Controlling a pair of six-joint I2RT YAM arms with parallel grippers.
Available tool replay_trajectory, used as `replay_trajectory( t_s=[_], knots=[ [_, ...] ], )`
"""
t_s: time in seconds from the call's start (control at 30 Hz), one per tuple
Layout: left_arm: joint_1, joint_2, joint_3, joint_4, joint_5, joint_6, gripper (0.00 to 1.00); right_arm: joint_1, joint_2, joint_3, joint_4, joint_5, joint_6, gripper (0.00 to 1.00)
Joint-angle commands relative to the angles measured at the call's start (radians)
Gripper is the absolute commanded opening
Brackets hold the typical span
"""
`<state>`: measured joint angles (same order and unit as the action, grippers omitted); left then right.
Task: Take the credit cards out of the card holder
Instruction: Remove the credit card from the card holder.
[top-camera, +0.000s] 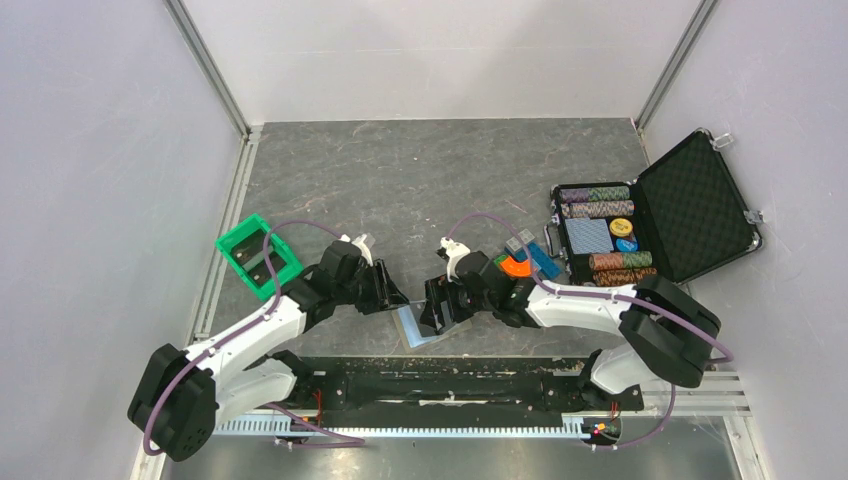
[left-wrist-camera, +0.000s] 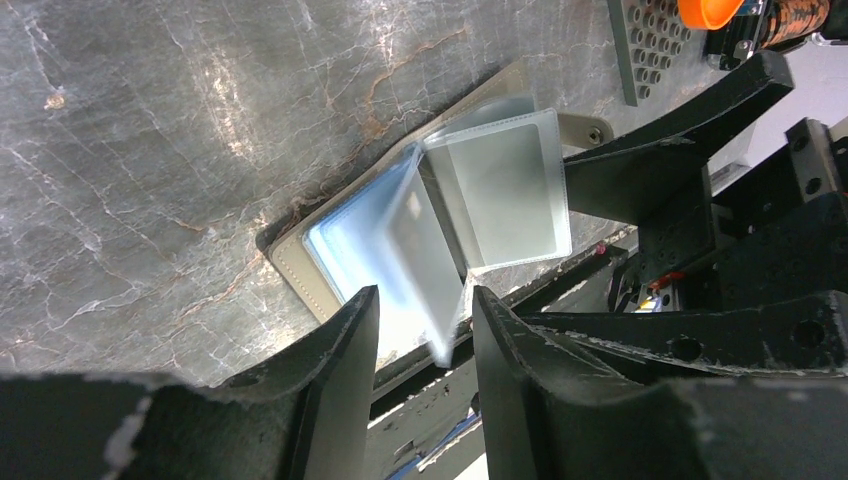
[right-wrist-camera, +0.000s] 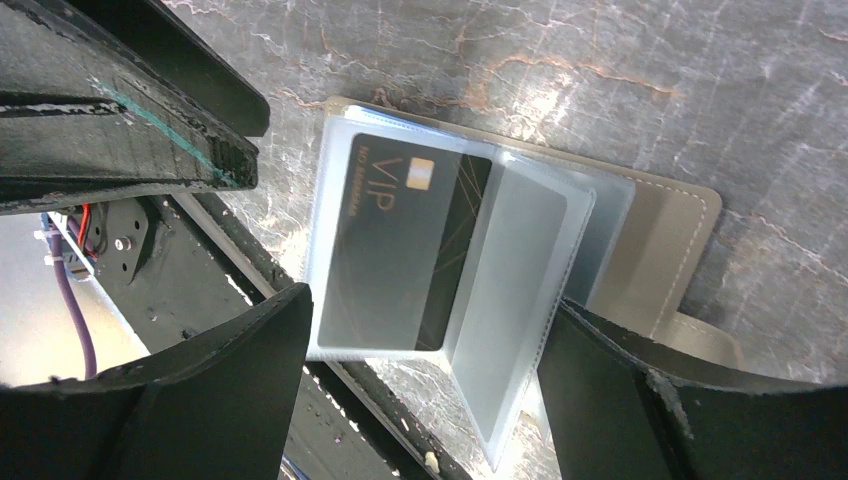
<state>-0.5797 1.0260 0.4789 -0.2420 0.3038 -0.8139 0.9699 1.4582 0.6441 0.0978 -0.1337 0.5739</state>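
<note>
The VIP card's sleeve (right-wrist-camera: 400, 240) is tilting up off the taupe cover, so my left gripper should keep its outer edge (right-wrist-camera: 322, 225) pressed down while my right gripper pulls the card out.
The card holder (top-camera: 415, 327) lies open on the grey table near the front edge, between both grippers. In the right wrist view its taupe cover (right-wrist-camera: 662, 238) lies flat, and a black credit card marked VIP (right-wrist-camera: 400, 250) sits inside a clear plastic sleeve. Another sleeve (right-wrist-camera: 510, 330) stands up between the right gripper's open jaws (right-wrist-camera: 425, 345). In the left wrist view the holder's pale-blue inside (left-wrist-camera: 360, 245) shows, with a blurred sleeve (left-wrist-camera: 425, 260) standing between the left gripper's open jaws (left-wrist-camera: 425, 325). The left gripper (top-camera: 395, 296) and right gripper (top-camera: 438, 306) hover over the holder's two sides. Other dark cards show in the green bin.
An open black foam-lined case (top-camera: 655, 225) with poker chips and a blue patterned deck stands at the right. An orange piece (top-camera: 515, 266) and a blue item (top-camera: 542, 258) lie beside the right arm. A green bin (top-camera: 258, 255) sits at the left. A black rail (top-camera: 450, 385) runs along the front edge.
</note>
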Motion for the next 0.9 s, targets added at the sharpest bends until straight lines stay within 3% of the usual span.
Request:
replay_trajectory(
  t_s=[0.0, 0.3, 0.57, 0.67, 0.77, 0.87],
  knots=[
    [-0.003, -0.010, 0.033, -0.010, 0.004, 0.054, 0.46, 0.003, -0.054, 0.056, -0.049, 0.036, -0.033, 0.81],
    [-0.003, -0.015, 0.002, 0.021, 0.048, 0.041, 0.42, 0.003, -0.120, 0.091, -0.157, 0.084, -0.049, 0.82],
    [-0.003, 0.070, -0.069, 0.172, 0.122, 0.002, 0.36, 0.003, -0.181, 0.127, -0.213, 0.095, -0.079, 0.79],
    [-0.003, 0.114, -0.065, 0.182, 0.132, 0.013, 0.35, 0.003, -0.172, 0.127, -0.190, 0.061, -0.099, 0.70],
    [-0.003, 0.151, -0.069, 0.193, 0.122, 0.026, 0.33, 0.002, -0.131, 0.124, -0.160, 0.007, -0.114, 0.51],
    [-0.003, 0.180, -0.088, 0.222, 0.108, 0.026, 0.23, -0.011, -0.093, 0.083, -0.055, -0.055, -0.147, 0.39]
  ],
)
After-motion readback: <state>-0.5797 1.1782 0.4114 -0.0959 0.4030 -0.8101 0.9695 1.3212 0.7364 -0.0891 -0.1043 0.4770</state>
